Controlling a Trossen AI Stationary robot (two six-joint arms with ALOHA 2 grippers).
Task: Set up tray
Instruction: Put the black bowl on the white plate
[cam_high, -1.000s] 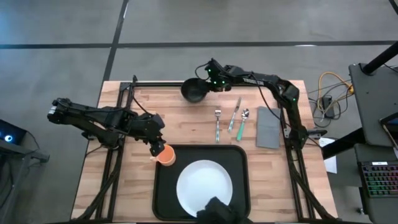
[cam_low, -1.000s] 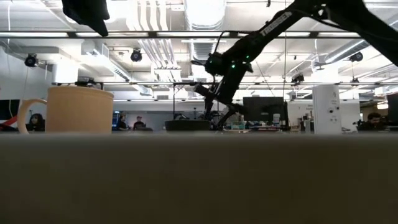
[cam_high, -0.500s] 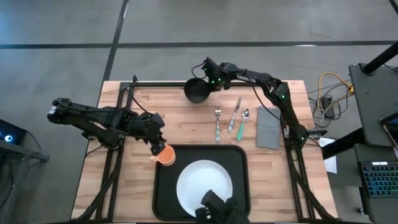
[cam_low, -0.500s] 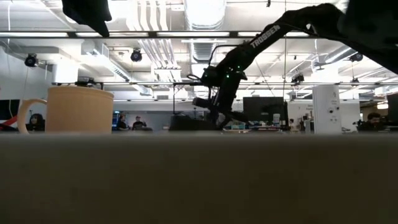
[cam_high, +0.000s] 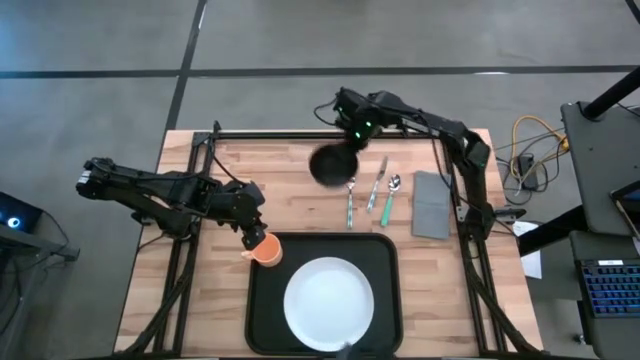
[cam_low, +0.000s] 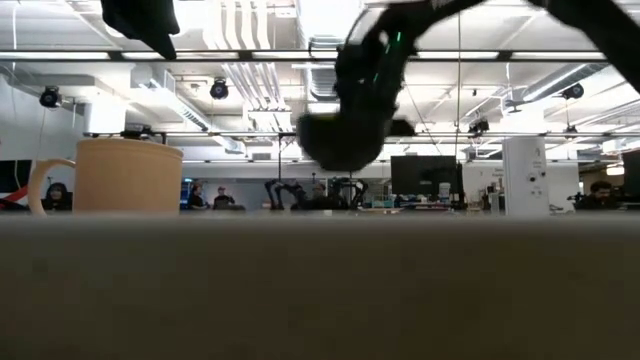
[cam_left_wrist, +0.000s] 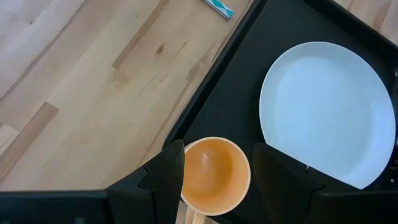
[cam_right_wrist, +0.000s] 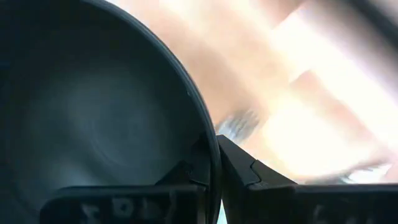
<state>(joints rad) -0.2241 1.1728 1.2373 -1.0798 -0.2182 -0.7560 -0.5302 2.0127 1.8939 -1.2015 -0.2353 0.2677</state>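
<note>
The robot's right gripper is holding the black bowl (cam_high: 332, 167) by its rim and the white plate (cam_high: 328, 304) is empty, so the gripper should keep carrying the bowl until it sits on the plate.
The black tray (cam_high: 262, 320) lies at the table's near edge with a white plate (cam_high: 328, 297) on it. An orange cup (cam_high: 266, 249) stands upright at the tray's far left corner. My left gripper (cam_left_wrist: 214, 163) is open over it, one finger on either side of the cup (cam_left_wrist: 214, 177); whether they touch it I cannot tell. My right gripper (cam_high: 349, 146) is shut on a black bowl (cam_high: 331, 165) held above the table's far middle. In the low view the bowl (cam_low: 340, 140) hangs high above the tabletop. My right gripper has the bowl's rim (cam_right_wrist: 210, 140) between its two fingers, one finger (cam_right_wrist: 189, 171) inside the bowl and one (cam_right_wrist: 242, 168) outside. It grips the rim's far right side, reaching down from above. The bowl hangs below the gripper, lifted clear of the table.
A fork (cam_high: 350, 200), a knife (cam_high: 377, 183) and a spoon (cam_high: 390, 198) lie side by side on the wood beyond the tray. A grey napkin (cam_high: 432, 203) lies to their right. Bare wood shows at the table's left.
My right gripper has shut on the black bowl's rim at the table's far edge and risen with it. The bowl has come off the table, lifted clear, and moved a little toward the near edge and the cutlery.
</note>
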